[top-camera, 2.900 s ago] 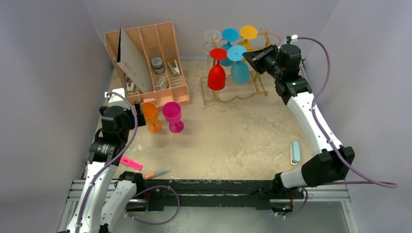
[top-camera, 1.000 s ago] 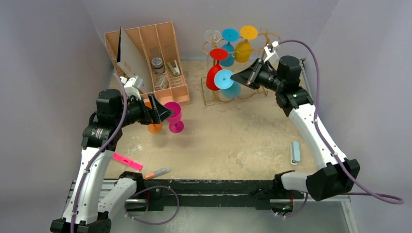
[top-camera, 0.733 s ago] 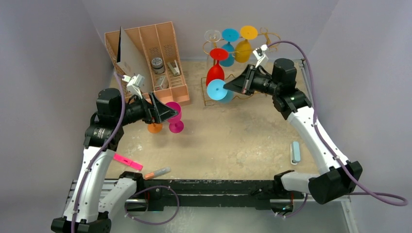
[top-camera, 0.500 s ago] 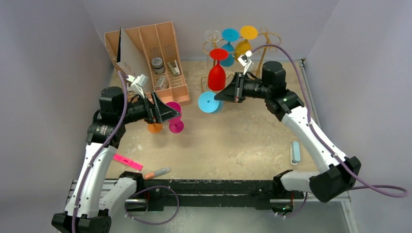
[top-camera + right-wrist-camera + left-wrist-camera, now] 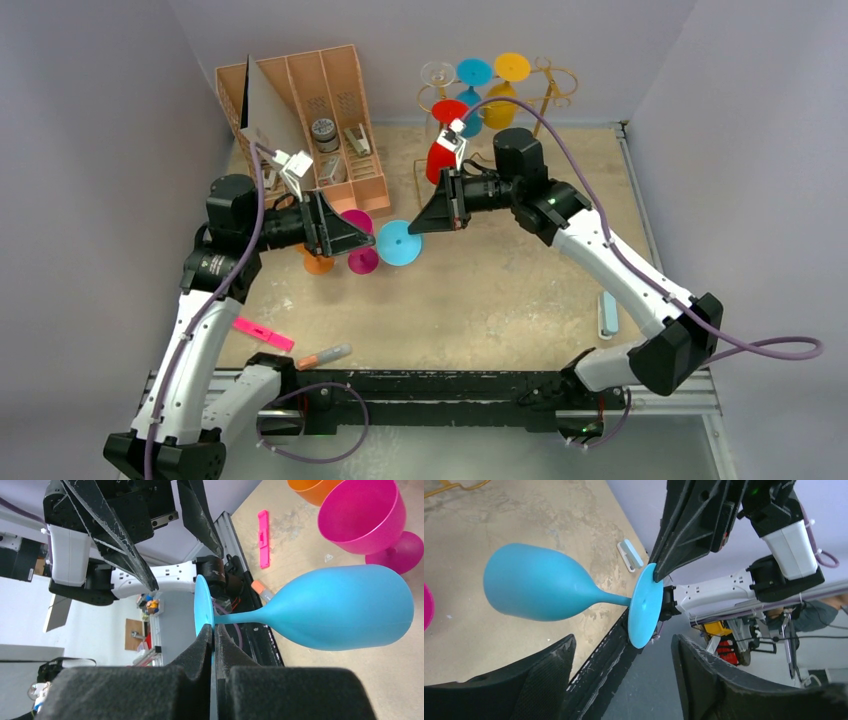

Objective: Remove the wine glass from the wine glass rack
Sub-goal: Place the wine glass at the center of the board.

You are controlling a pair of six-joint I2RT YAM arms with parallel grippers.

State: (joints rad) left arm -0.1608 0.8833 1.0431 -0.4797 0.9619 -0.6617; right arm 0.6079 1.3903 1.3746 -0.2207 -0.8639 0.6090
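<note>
Next, the left gripper grips the foot disc's opposite rim [image 5: 382, 243] while the right gripper takes hold of the foot disc again farther out, because the right gripper's fingers reach close to the stem [image 5: 220, 619].
My right gripper [image 5: 420, 222] is shut on the rim of the foot disc of a blue wine glass [image 5: 398, 243]. It holds the glass foot up and bowl down above the table, well clear of the gold wine glass rack [image 5: 556, 78]. The right wrist view shows the gripper [image 5: 213, 630] clamped on the disc, with the bowl [image 5: 345, 607] beyond it. My left gripper [image 5: 350, 235] is open and empty just left of the glass. In the left wrist view the left gripper [image 5: 622, 645] has the glass [image 5: 534, 587] a little ahead of its jaws.
Red [image 5: 443, 150], blue [image 5: 473, 72], yellow [image 5: 511, 67] and clear [image 5: 437, 72] glasses hang on the rack. A pink glass [image 5: 360, 258] and an orange glass [image 5: 318, 263] stand under the left gripper. A tan organiser [image 5: 320, 120] is back left. A marker and a pink box cutter [image 5: 264, 333] lie near front.
My right gripper has pulled the blue glass off the rack and carried it left and nearer, to the middle. My left arm has risen and turned its open gripper toward it.
</note>
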